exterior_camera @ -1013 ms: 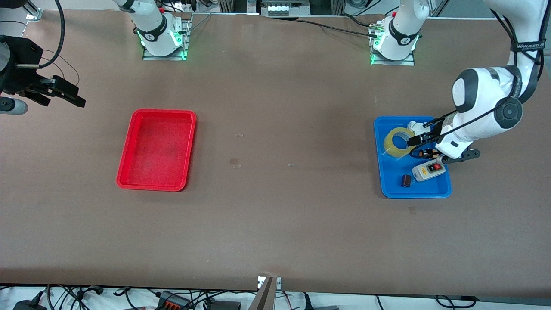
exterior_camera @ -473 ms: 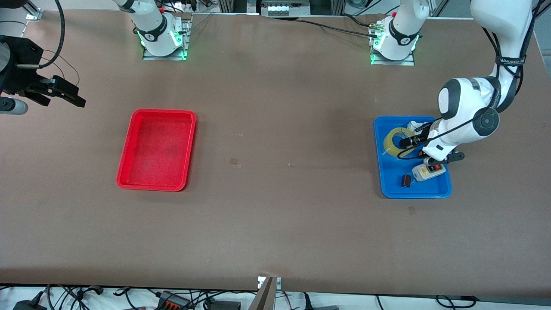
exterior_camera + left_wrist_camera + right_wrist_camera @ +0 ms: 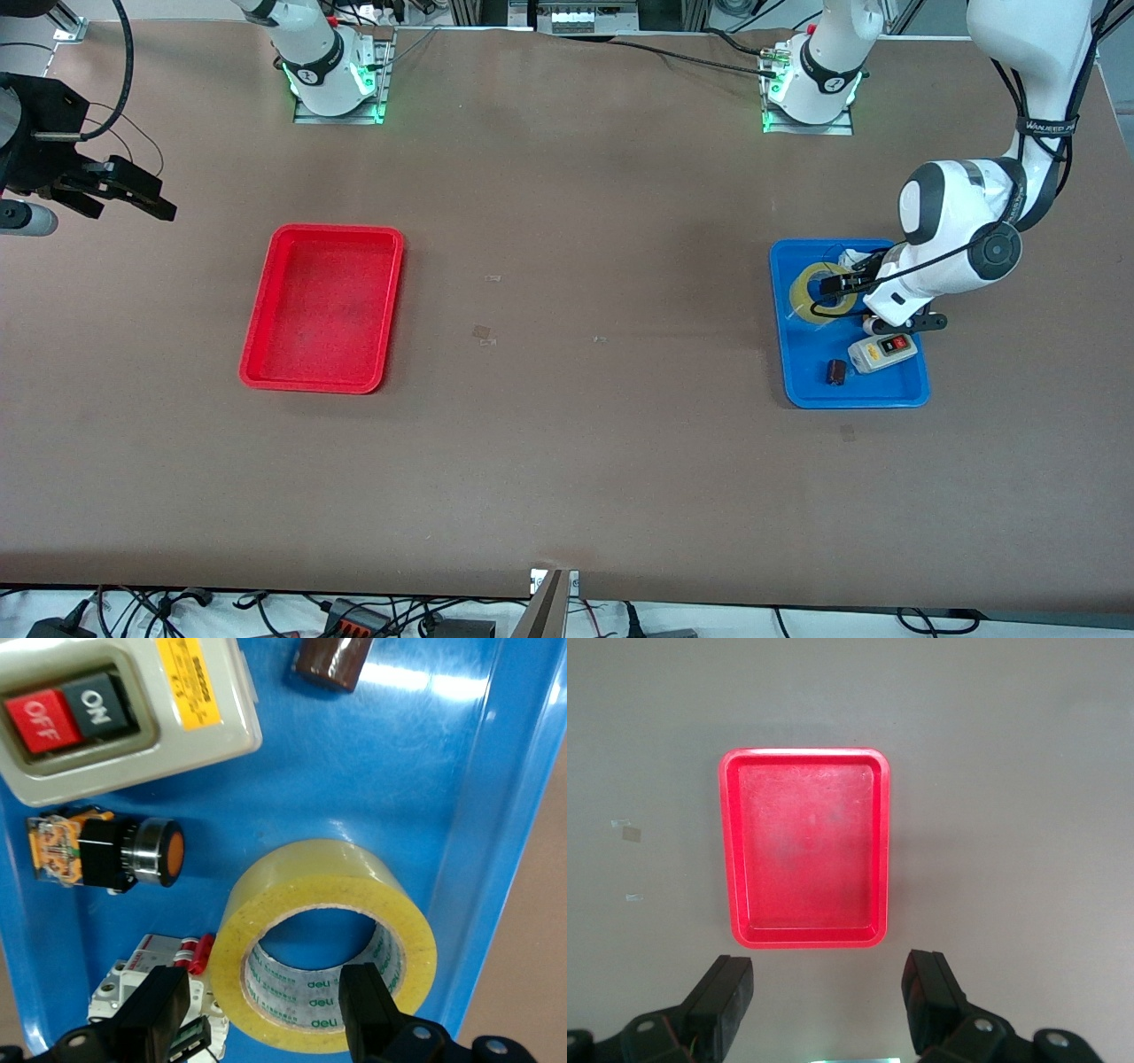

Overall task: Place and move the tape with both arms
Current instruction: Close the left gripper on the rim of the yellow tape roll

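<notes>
The tape (image 3: pixel 803 299) will come up alone when I lift and leave the white part (image 3: pixel 149 958) behind, because that part lies beside the tape's outside.
The tape (image 3: pixel 800 298), a yellow translucent ring, lies flat in the blue tray (image 3: pixel 895 392) at the left arm's end of the table. My left gripper (image 3: pixel 837 285) is open and low over the tape. In the left wrist view the tape (image 3: pixel 319 877) fills the lower middle. There my left gripper (image 3: pixel 266 1014) has one finger outside the ring over a white part and the other over the hole's edge. My right gripper (image 3: pixel 133 195) is open, empty and waits high at the right arm's end. In the right wrist view it (image 3: pixel 828 1010) hangs over bare table beside the red tray (image 3: pixel 804 846).
The blue tray also holds a grey ON/OFF switch box (image 3: pixel 881 348), a small brown block (image 3: pixel 835 371), an orange push button (image 3: pixel 146 853) and a white part with red tabs (image 3: pixel 133 970). An empty red tray (image 3: pixel 323 306) lies toward the right arm's end.
My left arm was already over the blue tray and its open gripper has moved lower over the ring. The right arm has not moved.
</notes>
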Robot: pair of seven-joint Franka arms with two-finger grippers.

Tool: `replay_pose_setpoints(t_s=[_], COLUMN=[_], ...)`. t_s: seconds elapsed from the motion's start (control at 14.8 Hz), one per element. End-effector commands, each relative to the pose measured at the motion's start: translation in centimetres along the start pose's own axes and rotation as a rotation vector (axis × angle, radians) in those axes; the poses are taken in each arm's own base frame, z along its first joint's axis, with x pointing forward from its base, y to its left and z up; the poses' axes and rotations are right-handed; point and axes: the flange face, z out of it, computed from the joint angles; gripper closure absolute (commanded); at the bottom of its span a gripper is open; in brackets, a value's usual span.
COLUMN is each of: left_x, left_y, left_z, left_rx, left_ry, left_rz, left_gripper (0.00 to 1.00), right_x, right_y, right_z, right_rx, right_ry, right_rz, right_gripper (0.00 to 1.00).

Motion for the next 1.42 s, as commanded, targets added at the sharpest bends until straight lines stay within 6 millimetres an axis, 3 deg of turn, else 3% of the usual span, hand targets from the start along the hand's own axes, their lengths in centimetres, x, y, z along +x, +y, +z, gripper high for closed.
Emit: replay_pose_setpoints(t_s=[0.0, 0.68, 0.74, 1.01, 1.35], left_x=[-0.1, 0.0, 0.1, 0.2, 0.2], left_y=[0.2, -0.1, -0.1, -0.1, -0.5], left_z=[1.1, 3.3, 3.2, 3.7, 3.6], left_rx=[0.018, 0.022, 0.022, 0.022, 0.020], left_ry=[-0.014, -0.051, -0.049, -0.055, -0.055], left_rz=[0.043, 0.062, 0.062, 0.064, 0.056], left_gripper=[0.00, 0.00, 0.04, 0.36, 0.63], right_x=[-0.1, 0.1, 0.2, 0.5, 0.5], right_y=[0.1, 0.3, 0.3, 0.2, 0.3], right_z=[-0.2, 0.1, 0.2, 0.4, 0.4], right_rx=[0.010, 0.009, 0.007, 0.007, 0.007], right_ry=[0.005, -0.001, -0.002, -0.004, -0.004], right_rz=[-0.011, -0.008, -0.006, -0.008, -0.006], right_gripper=[0.01, 0.01, 0.01, 0.01, 0.01])
